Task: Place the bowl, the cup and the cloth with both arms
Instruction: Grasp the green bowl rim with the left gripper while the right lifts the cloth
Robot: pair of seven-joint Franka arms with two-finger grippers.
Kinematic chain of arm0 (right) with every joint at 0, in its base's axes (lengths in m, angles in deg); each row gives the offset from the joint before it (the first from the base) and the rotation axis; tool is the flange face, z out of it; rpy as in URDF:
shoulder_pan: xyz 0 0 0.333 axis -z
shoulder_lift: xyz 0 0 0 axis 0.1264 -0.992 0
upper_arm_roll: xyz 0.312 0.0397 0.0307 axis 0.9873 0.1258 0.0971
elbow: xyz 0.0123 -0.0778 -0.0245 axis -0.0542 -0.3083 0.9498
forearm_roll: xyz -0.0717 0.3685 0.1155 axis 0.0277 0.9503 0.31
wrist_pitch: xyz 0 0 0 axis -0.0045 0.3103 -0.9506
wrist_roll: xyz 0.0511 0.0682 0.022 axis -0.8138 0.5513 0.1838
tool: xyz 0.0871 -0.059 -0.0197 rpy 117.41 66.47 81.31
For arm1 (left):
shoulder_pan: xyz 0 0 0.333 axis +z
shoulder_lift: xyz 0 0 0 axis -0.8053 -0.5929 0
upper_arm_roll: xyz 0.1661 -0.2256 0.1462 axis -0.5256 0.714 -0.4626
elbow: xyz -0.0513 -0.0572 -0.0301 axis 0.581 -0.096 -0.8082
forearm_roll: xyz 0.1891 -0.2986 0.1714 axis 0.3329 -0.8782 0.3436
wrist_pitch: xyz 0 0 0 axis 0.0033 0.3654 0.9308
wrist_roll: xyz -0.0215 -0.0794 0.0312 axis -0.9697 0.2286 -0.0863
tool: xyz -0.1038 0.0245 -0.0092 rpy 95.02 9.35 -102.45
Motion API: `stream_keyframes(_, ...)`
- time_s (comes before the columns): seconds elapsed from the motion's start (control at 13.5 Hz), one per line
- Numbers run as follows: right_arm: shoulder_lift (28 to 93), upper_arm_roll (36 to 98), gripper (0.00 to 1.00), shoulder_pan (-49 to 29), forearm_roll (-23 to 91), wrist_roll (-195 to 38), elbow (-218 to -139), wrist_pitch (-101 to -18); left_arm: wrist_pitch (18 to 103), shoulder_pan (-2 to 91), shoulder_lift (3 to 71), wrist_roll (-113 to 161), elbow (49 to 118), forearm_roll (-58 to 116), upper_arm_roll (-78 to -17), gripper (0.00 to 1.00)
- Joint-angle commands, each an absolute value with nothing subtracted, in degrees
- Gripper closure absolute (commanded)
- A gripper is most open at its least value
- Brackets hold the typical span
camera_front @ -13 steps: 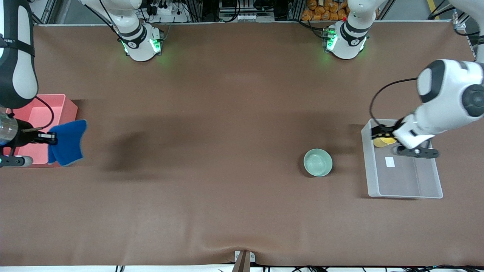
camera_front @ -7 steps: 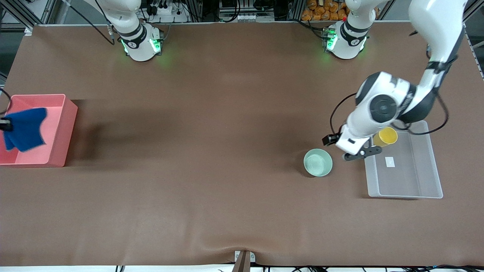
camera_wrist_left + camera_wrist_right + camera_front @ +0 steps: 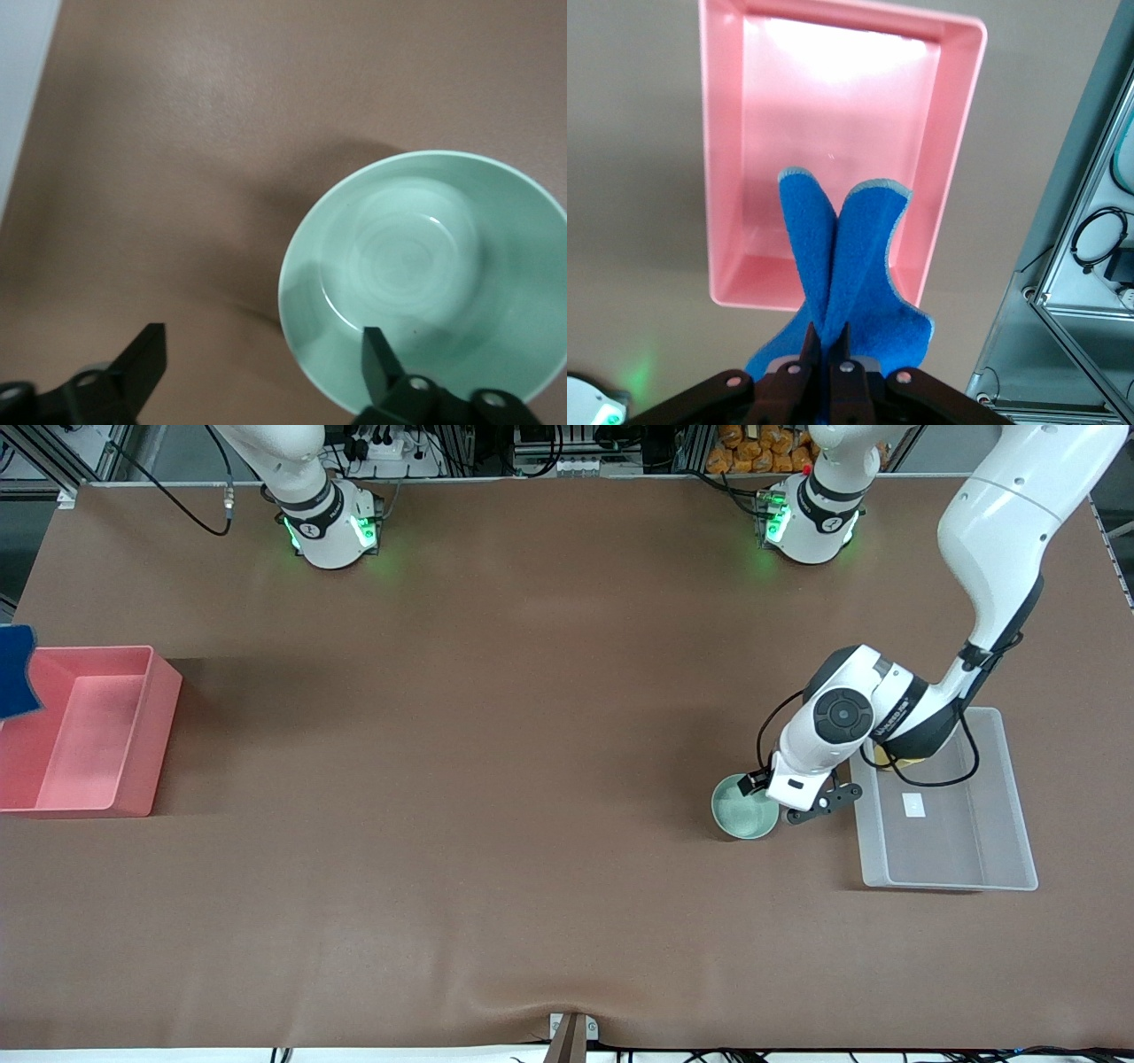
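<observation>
The robot's left gripper has its fingers on either side of just one edge of the bowl's rim [image 3: 312,382], so the pale mint green bowl [image 3: 746,809] will hang tilted when the robot lifts it.
The pale mint green bowl [image 3: 742,812] [image 3: 425,266] sits upright on the brown table beside the clear tray [image 3: 948,885]. My left gripper [image 3: 769,795] [image 3: 261,372] is low over the bowl's rim and open, with one finger over the bowl's inside and the other over the table. The yellow cup [image 3: 882,756] is in the clear tray, mostly hidden by the left arm. My right gripper [image 3: 827,341] is shut on the blue cloth [image 3: 842,257], which hangs over the pink bin [image 3: 833,133]. In the front view only a corner of the cloth [image 3: 16,671] shows.
The pink bin [image 3: 164,726] stands at the right arm's end of the table. The clear tray holds a small white label [image 3: 913,804]. Metal framing and cables [image 3: 1090,239] stand past the table's edge by the pink bin.
My left gripper moved from over the clear tray down to the bowl. My right gripper carried the cloth across the pink bin, almost out of the front view.
</observation>
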State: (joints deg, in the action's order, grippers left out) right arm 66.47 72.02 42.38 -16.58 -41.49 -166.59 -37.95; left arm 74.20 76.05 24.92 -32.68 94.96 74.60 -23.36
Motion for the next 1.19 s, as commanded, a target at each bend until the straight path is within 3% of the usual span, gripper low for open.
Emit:
stream_keyframes(0.0,66.58,73.31,1.0,45.75,-17.16,-38.78,-167.34,-37.55,74.54,76.23,23.69,-34.77,93.96,76.29,-22.93,0.43)
stream_keyframes(0.07,66.5,73.31,1.0,46.71,-17.08,-38.16,-167.69,-37.63,74.54,76.31,23.68,-34.95,93.95,76.29,-23.28,0.69)
stream_keyframes(0.15,66.5,73.31,1.0,47.16,-17.16,-38.07,-167.95,-37.72,74.54,76.32,23.86,-35.21,93.95,76.29,-23.54,0.88)
stream_keyframes(0.22,66.76,73.39,1.0,47.07,-17.08,-37.81,-168.04,-37.63,74.54,76.4,23.86,-34.6,93.78,76.38,-23.72,1.0)
stream_keyframes(0.74,69.65,73.75,1.0,46.28,-15.06,-37.72,-170.67,-37.27,75.77,79.11,26.31,-29.79,91.06,77.17,-23.81,1.0)
stream_keyframes(1.11,79.31,73.75,1.0,45.32,-14.44,-37.98,-182.7,-47.45,75.25,87.19,31.67,-12.31,89.39,76.29,-21.62,1.0)
